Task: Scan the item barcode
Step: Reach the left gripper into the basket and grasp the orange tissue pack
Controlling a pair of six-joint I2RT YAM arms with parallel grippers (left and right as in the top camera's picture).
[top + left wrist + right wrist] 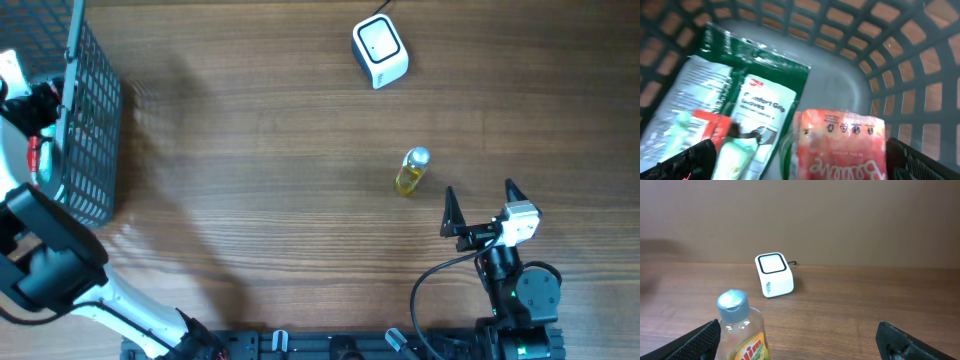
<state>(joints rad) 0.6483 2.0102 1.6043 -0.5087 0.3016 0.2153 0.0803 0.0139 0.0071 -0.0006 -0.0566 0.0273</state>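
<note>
The pink pouch's top edge (pixel 841 118) stands between the open fingers of the robot's left gripper, so that gripper should go on down before it closes on the pouch's sides (pixel 841 155).
A white barcode scanner (pixel 380 52) stands at the far side of the table, also seen ahead in the right wrist view (pixel 774 275). A clear bottle of yellow liquid with a light blue cap (pixel 412 171) stands upright on the table, just ahead and left of my right gripper (pixel 481 200). That gripper (pixel 800 342) is open and holds nothing; the bottle (pixel 740 330) sits near its left finger. My left gripper (pixel 800 150) hangs open inside the grey basket (pixel 920 75), over a pink pouch (pixel 845 145), a green-and-white pack (pixel 760 100) and a pale green bottle (pixel 735 157).
The mesh basket (pixel 90 120) stands at the table's left edge, with the left arm (pixel 50 260) reaching into it from the near side. A cable runs from the scanner off the far edge.
</note>
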